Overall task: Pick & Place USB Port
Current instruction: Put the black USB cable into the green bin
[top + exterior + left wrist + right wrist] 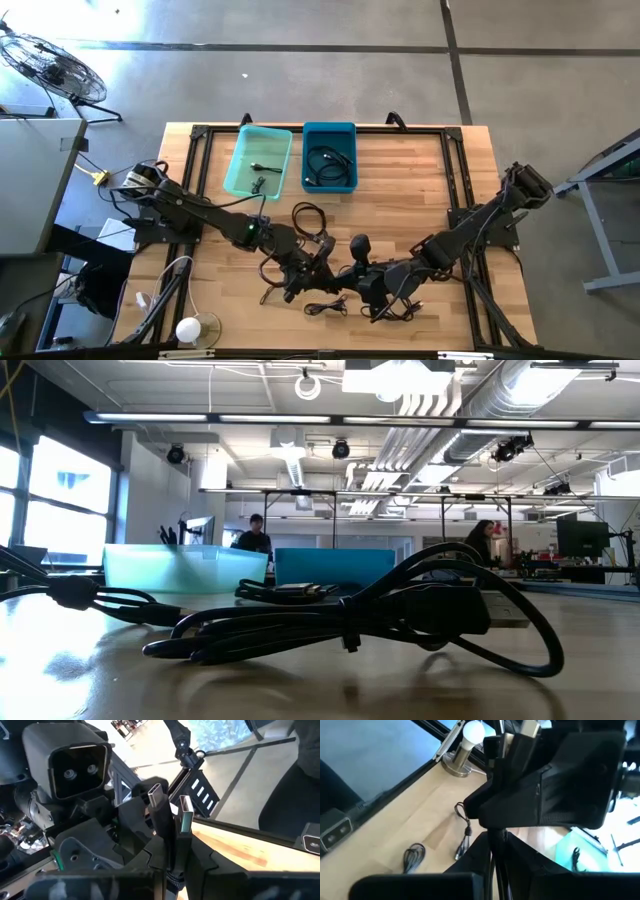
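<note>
The black USB cable (162, 815) is held in both closed grippers, so next my right gripper lets go before my left gripper takes the cable to the light teal bin (258, 158).
A black USB cable is held between both grippers, which meet over the near middle of the table. Its two plugs, a black one (157, 795) and a metal one (185, 815), stick out side by side past my left gripper (322, 262), which is shut on the cable. My right gripper (365, 278) faces it, shut on the cable's cord (493, 851). The light teal bin (240, 168) holds two small cables. The blue bin (345, 135) holds coiled black cables. In the low view neither gripper shows. My left gripper pinches the cable just behind its two plugs (172, 852), which stand out past the fingertips. The cable is lifted off the table. My right gripper has the thin cord (495, 862) running between its fingers, a short way from the left gripper; the exact spot is hidden by its own fingers.
Loose black cables lie on the wood: a loop (308, 214) far of the grippers, a bundle (325, 308) and another (402, 310) near the near edge. A tied bundle (350, 625) fills the low view. A white lamp (190, 328) stands at the near left corner.
</note>
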